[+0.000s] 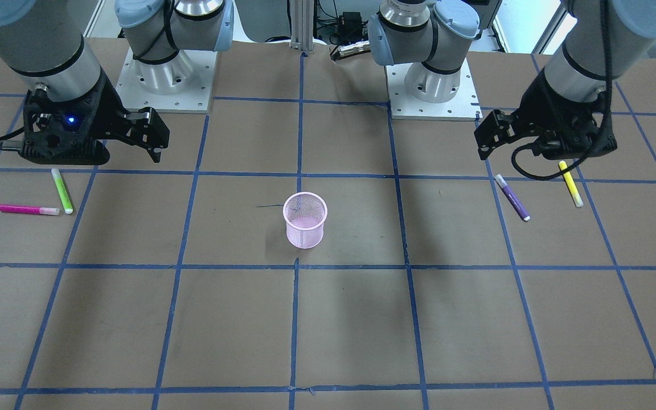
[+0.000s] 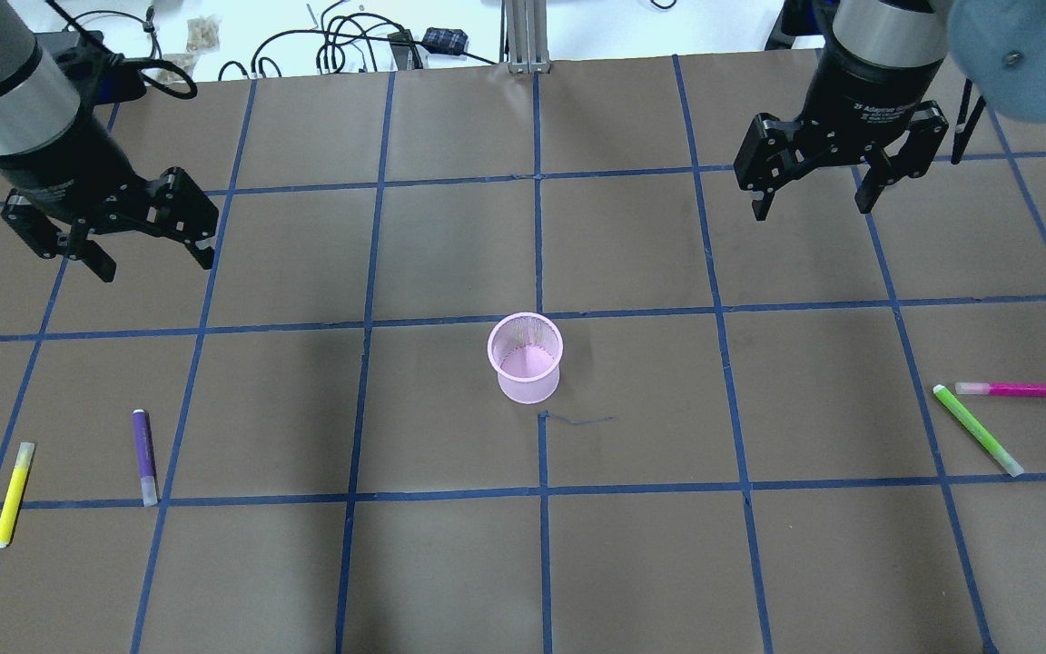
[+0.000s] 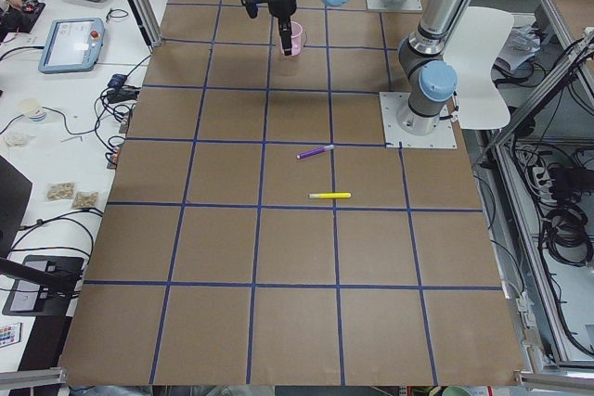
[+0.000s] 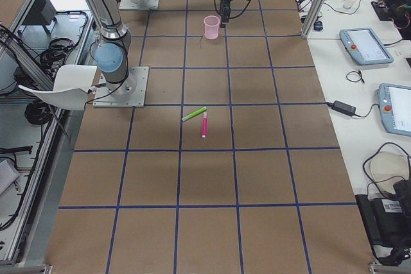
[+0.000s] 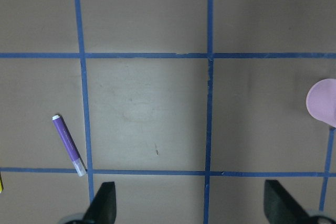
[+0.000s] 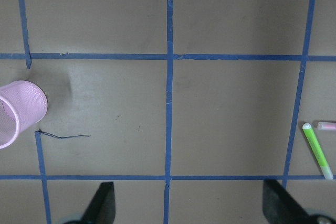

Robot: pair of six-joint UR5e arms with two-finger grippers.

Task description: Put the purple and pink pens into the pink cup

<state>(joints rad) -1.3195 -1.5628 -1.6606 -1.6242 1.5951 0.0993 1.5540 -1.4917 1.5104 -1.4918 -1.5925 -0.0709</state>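
Note:
The slim purple pen will lean at an angle inside the cup when the robot puts it in, because the pink cup's empty opening is much wider than the pen.
The pink mesh cup stands upright and empty at the table's middle; it also shows in the front view. The purple pen lies flat on the robot's left side, also in the left wrist view. The pink pen lies flat on the robot's right side, its end at the right wrist view's edge. My left gripper is open and empty, above the table behind the purple pen. My right gripper is open and empty, behind and inward of the pink pen.
A yellow pen lies left of the purple pen. A green pen lies beside the pink pen, their ends nearly touching. The table is brown paper with a blue tape grid. The arm bases stand at the robot's edge.

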